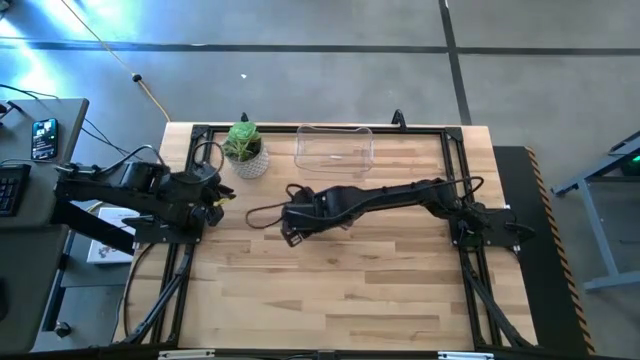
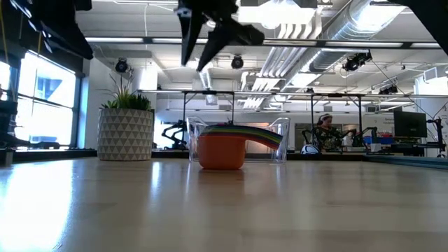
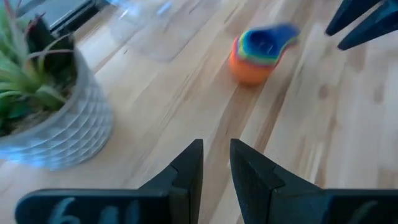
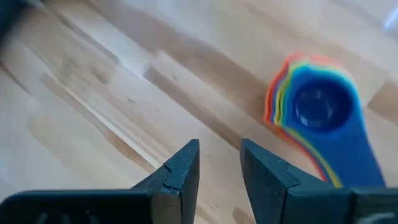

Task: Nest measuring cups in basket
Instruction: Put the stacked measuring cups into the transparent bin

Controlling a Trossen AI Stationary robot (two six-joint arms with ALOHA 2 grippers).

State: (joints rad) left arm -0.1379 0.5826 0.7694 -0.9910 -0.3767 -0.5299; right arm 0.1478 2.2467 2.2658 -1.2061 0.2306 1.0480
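Observation:
The measuring cups' handles (image 3: pixel 285 33) face away from the robot's left gripper, so the left gripper should tilt up and then stay still on its own side while the right gripper pulls back to come down over the cups' handle side (image 2: pixel 262 135).
The measuring cups (image 2: pixel 222 148) stand nested in one stack on the table, near the basket but outside it. The orange cup is outermost and the blue cup (image 4: pixel 317 102) is innermost, with the handles fanned to one side. The stack also shows in the left wrist view (image 3: pixel 258 53); in the high view the right arm hides it. The clear basket (image 1: pixel 335 148) is at the table's far middle. My right gripper (image 4: pixel 219 155) hovers open above the table near the stack, touching nothing. My left gripper (image 3: pixel 216 155) waits at the table's left, with a narrow gap between its fingers.
A white pot with a green plant (image 1: pixel 246 152) stands left of the basket at the far edge. Black cables (image 1: pixel 262 212) loop in the air by the right gripper. Bare wood spreads across the table's near half.

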